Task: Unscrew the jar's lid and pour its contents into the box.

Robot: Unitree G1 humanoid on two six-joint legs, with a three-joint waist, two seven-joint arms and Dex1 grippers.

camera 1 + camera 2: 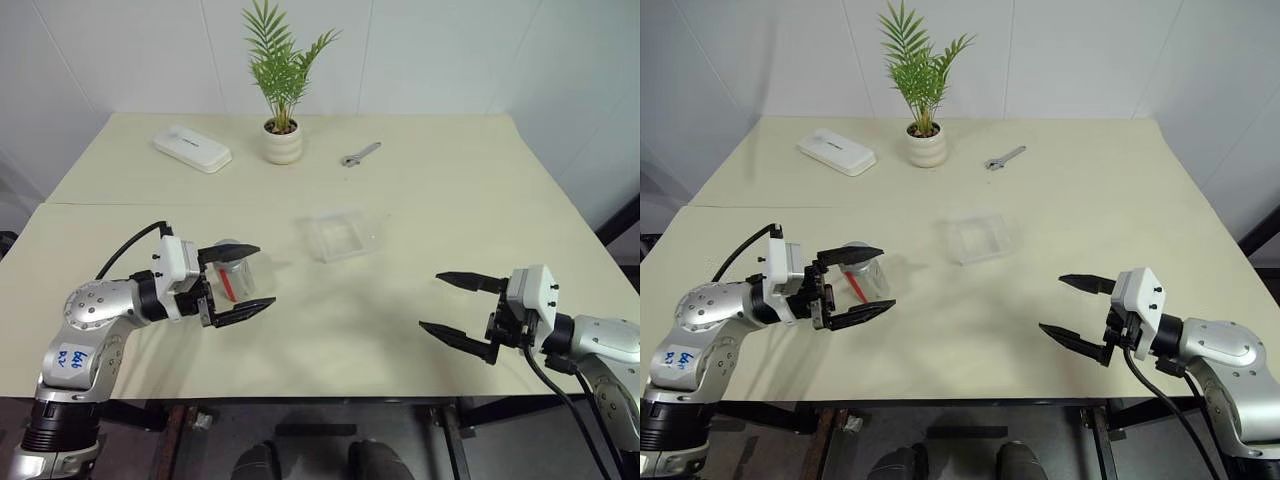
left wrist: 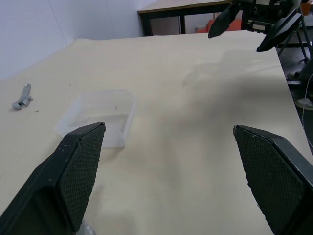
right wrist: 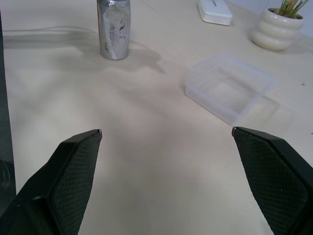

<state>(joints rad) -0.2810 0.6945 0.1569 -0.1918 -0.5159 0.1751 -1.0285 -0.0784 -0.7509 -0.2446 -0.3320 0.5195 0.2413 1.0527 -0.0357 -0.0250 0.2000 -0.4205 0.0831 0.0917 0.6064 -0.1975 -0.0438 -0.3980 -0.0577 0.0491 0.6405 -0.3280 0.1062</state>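
Note:
The robot should expect a small piece to be hidden inside the jar (image 1: 236,281), because the grey lid (image 1: 228,243) covers the jar. That piece will fall into the box when the robot pours.
The clear jar (image 1: 238,280) with a red mark stands upright on the table at the left. Its grey top faces up. I cannot make out its contents. My left gripper (image 1: 266,275) hovers open in front of the jar, and the jar shows between its fingers from above. In the right wrist view the jar (image 3: 114,29) stands alone, untouched. The clear box (image 1: 343,235) lies empty at the table's middle. My right gripper (image 1: 430,300) hangs open and empty near the front right, pointing toward the left one.
At the back of the table stand a white ribbed pot (image 1: 283,143) with a green plant, a white oblong case (image 1: 192,148) and a small metal wrench (image 1: 360,154). The table's front edge runs just below both grippers.

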